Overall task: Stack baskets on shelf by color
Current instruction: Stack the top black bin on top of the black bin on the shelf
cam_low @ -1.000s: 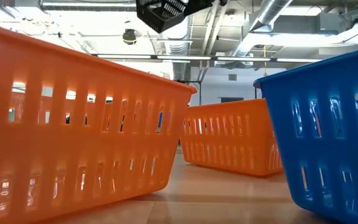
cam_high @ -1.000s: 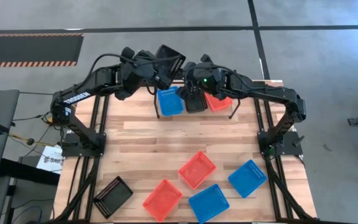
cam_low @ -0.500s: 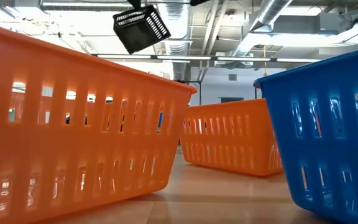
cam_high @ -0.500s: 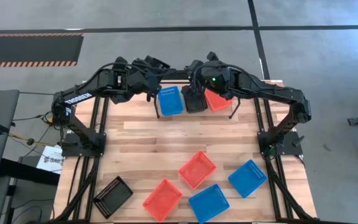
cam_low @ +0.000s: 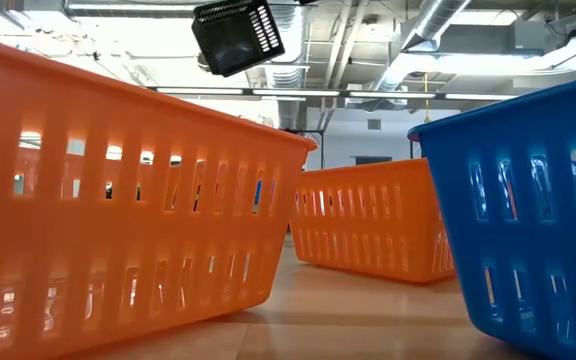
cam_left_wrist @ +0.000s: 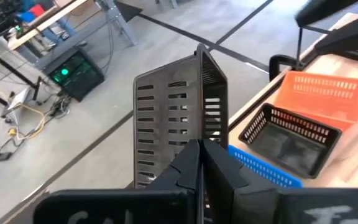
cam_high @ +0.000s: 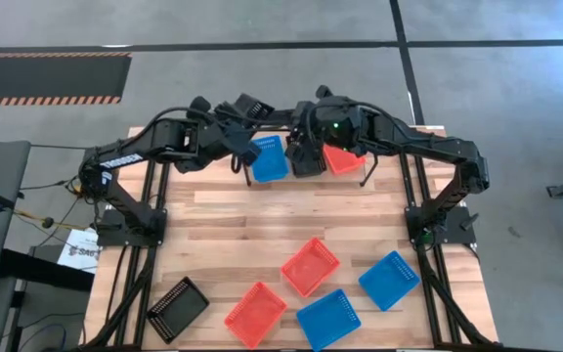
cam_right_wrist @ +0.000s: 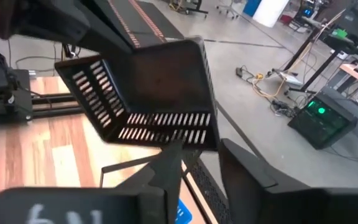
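The black basket tipped point(cam_low: 236, 38) on its side is in my left gripper, so my right gripper should grab the basket's rim point(cam_right_wrist: 211, 115) and make the basket level over the black one on the shelf.
My left gripper point(cam_high: 243, 119) is shut on a black basket point(cam_high: 251, 105) and holds it in the air over the table's far edge, just left of the shelf point(cam_high: 364, 174). The low view shows that basket point(cam_low: 236, 36) high up. On the shelf a blue basket point(cam_high: 268, 158), a black basket point(cam_high: 306, 158) and a red-orange basket point(cam_high: 343, 156) rest on their bottoms side by side. My right gripper point(cam_high: 304, 140) hovers open above the shelf's black basket. Its wrist view looks into the held basket point(cam_right_wrist: 148, 93), with the fingers point(cam_right_wrist: 166, 171) short of it. My left gripper pinches one slotted wall of the black basket at its edge point(cam_left_wrist: 199, 142) between its two shut fingers. The basket is lifted clear and tipped on its side, and it stands up beyond the fingertips. Its open side faces the right arm.
On the near half of the table lie two red-orange baskets point(cam_high: 310, 265) point(cam_high: 255, 313), two blue ones point(cam_high: 327, 318) point(cam_high: 389, 279) and a black one point(cam_high: 177, 308) at the near left corner. The middle strip of planks point(cam_high: 281, 210) is bare.
My left gripper has carried the black basket away from the right gripper, toward the table's left, and turned it from nearly flat to tipped on its side. In the last half second the basket came back slightly toward the shelf.
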You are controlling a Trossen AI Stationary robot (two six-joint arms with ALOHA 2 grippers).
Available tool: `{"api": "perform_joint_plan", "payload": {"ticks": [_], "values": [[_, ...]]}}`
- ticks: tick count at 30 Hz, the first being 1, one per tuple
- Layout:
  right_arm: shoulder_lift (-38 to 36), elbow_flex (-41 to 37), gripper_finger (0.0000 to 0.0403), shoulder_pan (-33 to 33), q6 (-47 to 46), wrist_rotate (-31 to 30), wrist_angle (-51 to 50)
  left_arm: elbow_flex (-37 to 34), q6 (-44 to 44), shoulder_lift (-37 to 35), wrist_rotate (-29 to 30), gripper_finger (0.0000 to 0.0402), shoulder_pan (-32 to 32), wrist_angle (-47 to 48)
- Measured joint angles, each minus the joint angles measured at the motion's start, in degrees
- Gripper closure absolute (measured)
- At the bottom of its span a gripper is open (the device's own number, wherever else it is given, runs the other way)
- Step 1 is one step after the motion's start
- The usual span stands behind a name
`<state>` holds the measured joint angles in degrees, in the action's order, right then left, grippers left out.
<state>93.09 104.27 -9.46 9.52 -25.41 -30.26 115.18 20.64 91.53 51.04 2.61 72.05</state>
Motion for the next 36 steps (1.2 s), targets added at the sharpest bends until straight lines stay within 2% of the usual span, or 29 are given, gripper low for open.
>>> {"api": "perform_joint_plan", "payload": {"ticks": [5, 9, 24, 28, 33, 36], "values": [[0.7, 0.0, 0.0224, -0.4, 1.4, -0.1, 0.3, 0.0, 0.6, 0.0, -1.9, 0.0401, -1.6, -0.9], [2.3, -0.2, 0.0207, -0.5, 2.1, -0.1, 0.3, 0.0, 0.2, 0.0, -2.6, 0.0401, -3.1, -3.2], [6.7, -0.1, 0.0219, 0.1, 7.6, 0.5, 3.8, 0.0, 1.7, 0.0, -4.7, 0.0401, -6.9, -3.9], [6.5, 0.0, 0.0253, 0.0, 7.5, 0.5, 3.9, 0.0, 1.7, 0.0, -4.7, 0.0401, -6.9, -3.9], [6.6, 0.0, 0.0376, 0.0, 7.5, 0.4, 3.6, 0.0, 1.3, 0.0, -2.3, 0.0401, -6.9, -4.0], [6.6, 0.0, 0.0386, -0.1, 6.6, 0.4, 3.2, 0.0, -0.6, 0.0, -2.1, 0.0401, -6.9, -4.0]]}}
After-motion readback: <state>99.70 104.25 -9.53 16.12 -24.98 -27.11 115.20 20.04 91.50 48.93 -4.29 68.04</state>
